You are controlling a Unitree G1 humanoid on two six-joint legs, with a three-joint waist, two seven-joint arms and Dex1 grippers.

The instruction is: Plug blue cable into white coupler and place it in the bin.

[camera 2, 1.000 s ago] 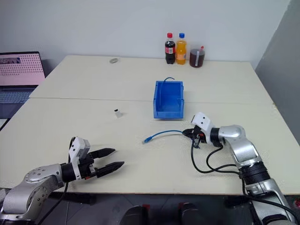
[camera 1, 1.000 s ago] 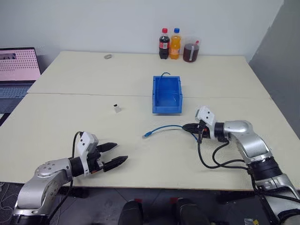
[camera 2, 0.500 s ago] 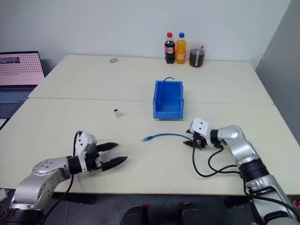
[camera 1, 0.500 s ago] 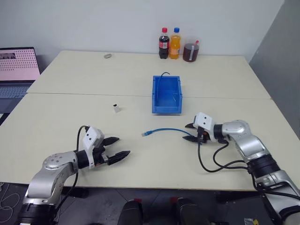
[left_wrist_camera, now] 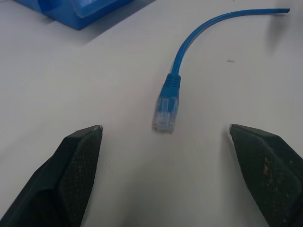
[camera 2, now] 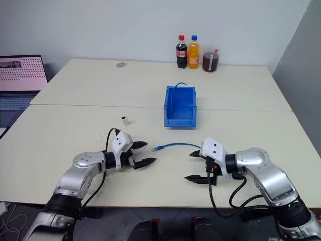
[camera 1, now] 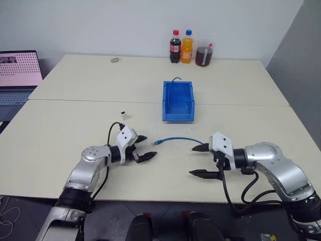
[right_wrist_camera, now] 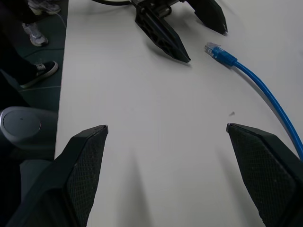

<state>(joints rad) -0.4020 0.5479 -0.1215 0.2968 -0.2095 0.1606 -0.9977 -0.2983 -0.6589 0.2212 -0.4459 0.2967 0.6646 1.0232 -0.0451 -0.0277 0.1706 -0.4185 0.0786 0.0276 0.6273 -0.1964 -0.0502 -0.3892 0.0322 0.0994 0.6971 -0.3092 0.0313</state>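
Observation:
The blue cable's loose end stands above its shadow, so the cable [camera 1: 178, 138] will keep its curve when the robot pushes it into the white coupler.
The blue cable [camera 1: 178, 138] lies in a shallow arc on the table in front of the bin [camera 1: 178, 119], its clear plug [left_wrist_camera: 165, 111] pointing at my left gripper. My left gripper [camera 1: 149, 146] stands open just short of that plug, with nothing between its fingers [left_wrist_camera: 78, 161]. At the cable's other end my right gripper [camera 1: 192, 160] is open and empty, a little back from it. The cable [right_wrist_camera: 265, 90] runs past it untouched. The white coupler [camera 1: 124, 116] stands alone on the table, left of the bin and beyond my left gripper.
Two bottles [camera 1: 181, 46] and a cup of dark drink [camera 1: 204, 54] stand at the table's far edge. A laptop [camera 1: 20, 68] sits at the far left, a small ring [camera 1: 116, 60] at the back. A thin blue wire [camera 1: 175, 79] shows at the bin's rear rim.
My right gripper opened, let go of the cable's end and drew back toward me. My left gripper moved forward and to the right, up to the cable's plug.

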